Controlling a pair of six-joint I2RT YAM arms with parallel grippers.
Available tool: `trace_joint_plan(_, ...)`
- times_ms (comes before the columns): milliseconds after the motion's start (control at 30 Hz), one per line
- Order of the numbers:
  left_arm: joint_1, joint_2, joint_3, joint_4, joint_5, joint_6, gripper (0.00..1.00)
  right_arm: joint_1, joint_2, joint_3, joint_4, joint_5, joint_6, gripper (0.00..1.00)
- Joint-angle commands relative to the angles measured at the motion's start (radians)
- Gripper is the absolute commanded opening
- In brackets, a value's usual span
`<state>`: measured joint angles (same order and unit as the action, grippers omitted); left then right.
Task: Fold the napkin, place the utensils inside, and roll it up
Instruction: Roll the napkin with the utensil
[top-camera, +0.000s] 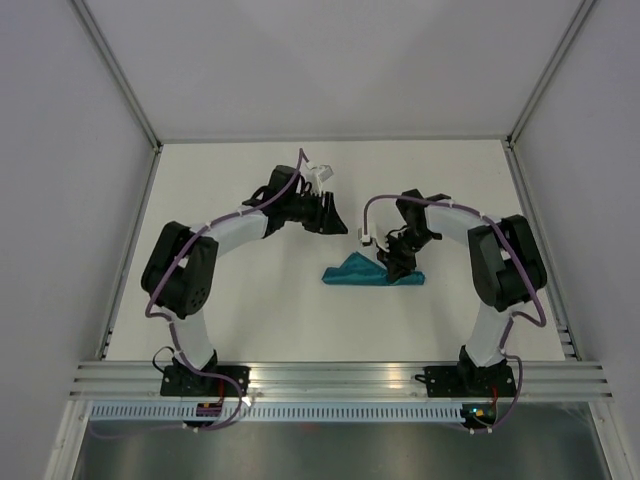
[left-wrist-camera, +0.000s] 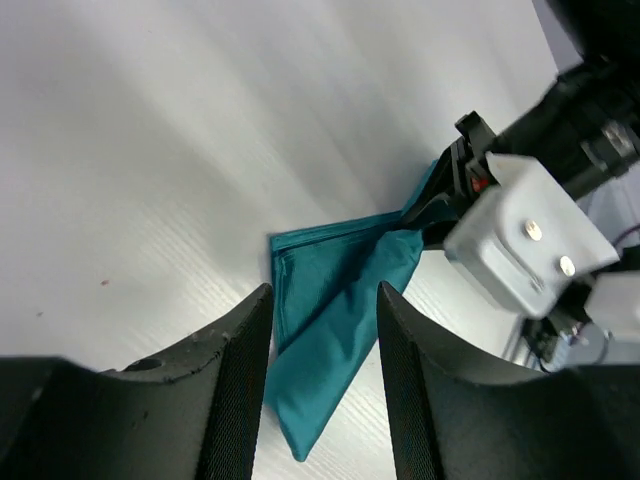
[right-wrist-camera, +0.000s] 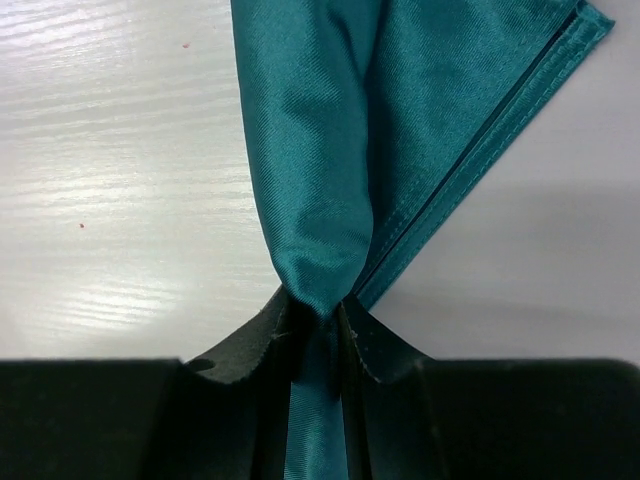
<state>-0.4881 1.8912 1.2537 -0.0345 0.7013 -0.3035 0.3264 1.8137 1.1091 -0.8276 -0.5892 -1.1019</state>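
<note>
Next, I lower my left gripper and pinch the bundle (top-camera: 374, 278) in my right gripper close beside it, as a flap of the napkin (top-camera: 355, 264) still fans out from it.
The teal napkin (top-camera: 366, 274) lies bunched and folded on the white table, just right of centre. My right gripper (top-camera: 395, 262) is shut on its right part; the right wrist view shows the cloth (right-wrist-camera: 330, 160) pinched into a narrow bundle between the jaws, with a stitched hem (right-wrist-camera: 480, 170) running off to the upper right. My left gripper (top-camera: 330, 215) hangs above and behind the napkin, apart from it, open with nothing between its fingers (left-wrist-camera: 240, 380); the napkin (left-wrist-camera: 335, 330) shows through the gap, on the table below. No utensils are in view.
White walls with metal corner posts (top-camera: 120, 80) close in the table at left, back and right. An aluminium rail (top-camera: 330, 378) runs along the near edge by both arm bases. The right arm's wrist camera housing (left-wrist-camera: 525, 240) fills the right of the left wrist view.
</note>
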Motion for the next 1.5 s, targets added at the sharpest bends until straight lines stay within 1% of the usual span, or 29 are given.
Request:
trace_joint_plan(0, -0.018, -0.173, -0.135, 0.241, -0.175, -0.019, 0.51, -0.044, 0.136, 0.156, -0.237, -0.086, -0.136, 0.27)
trace_joint_plan(33, -0.026, -0.202, -0.201, 0.266, -0.218, -0.005, 0.52, -0.052, 0.201, 0.190, -0.304, -0.102, -0.153, 0.27)
trace_joint_plan(67, -0.032, -0.230, -0.239, 0.336, -0.245, 0.022, 0.52, -0.058, 0.234, 0.221, -0.336, -0.107, -0.180, 0.27)
trace_joint_plan(100, -0.043, -0.285, -0.311, 0.369, -0.276, 0.039, 0.52, -0.065, 0.293, 0.283, -0.396, -0.113, -0.194, 0.27)
trace_joint_plan(133, -0.076, -0.309, -0.342, 0.421, -0.348, 0.093, 0.52, -0.070, 0.321, 0.314, -0.424, -0.127, -0.216, 0.27)
trace_joint_plan(200, -0.125, -0.349, -0.414, 0.456, -0.434, 0.160, 0.53, -0.075, 0.370, 0.386, -0.468, -0.135, -0.228, 0.27)
trace_joint_plan(233, -0.183, -0.366, -0.430, 0.469, -0.504, 0.237, 0.54, -0.075, 0.412, 0.406, -0.496, -0.144, -0.231, 0.27)
trace_joint_plan(267, -0.220, -0.368, -0.439, 0.476, -0.551, 0.278, 0.54, -0.078, 0.430, 0.425, -0.505, -0.146, -0.236, 0.27)
trace_joint_plan(300, -0.290, -0.366, -0.451, 0.484, -0.586, 0.329, 0.54, -0.078, 0.461, 0.455, -0.527, -0.147, -0.236, 0.27)
trace_joint_plan(333, -0.325, -0.348, -0.453, 0.489, -0.649, 0.413, 0.54, -0.078, 0.473, 0.469, -0.534, -0.149, -0.237, 0.27)
trace_joint_plan(400, -0.383, -0.322, -0.435, 0.476, -0.692, 0.486, 0.55, -0.079, 0.505, 0.503, -0.556, -0.153, -0.236, 0.27)
trace_joint_plan(433, -0.427, -0.299, -0.422, 0.466, -0.729, 0.545, 0.55, -0.079, 0.516, 0.514, -0.559, -0.152, -0.230, 0.28)
trace_joint_plan(633, -0.541, -0.164, -0.340, 0.394, -0.775, 0.726, 0.56, -0.081, 0.565, 0.569, -0.578, -0.149, -0.211, 0.28)
trace_joint_plan(700, -0.567, -0.120, -0.314, 0.386, -0.784, 0.759, 0.56, -0.081, 0.578, 0.581, -0.579, -0.150, -0.208, 0.28)
trace_joint_plan(833, -0.590, -0.055, -0.275, 0.357, -0.786, 0.834, 0.56, -0.081, 0.590, 0.592, -0.582, -0.149, -0.200, 0.28)
trace_joint_plan(1033, -0.595, 0.023, -0.226, 0.347, -0.810, 0.892, 0.56, -0.081, 0.598, 0.600, -0.578, -0.138, -0.185, 0.28)
trace_joint_plan(1300, -0.592, 0.108, -0.188, 0.318, -0.816, 0.928, 0.55, -0.082, 0.610, 0.612, -0.590, -0.138, -0.184, 0.27)
trace_joint_plan(1433, -0.583, 0.121, -0.172, 0.253, -0.761, 0.911, 0.48, -0.081, 0.610, 0.618, -0.593, -0.136, -0.184, 0.29)
trace_joint_plan(1467, -0.580, 0.124, -0.156, 0.223, -0.743, 0.903, 0.42, -0.081, 0.610, 0.620, -0.594, -0.136, -0.182, 0.30)
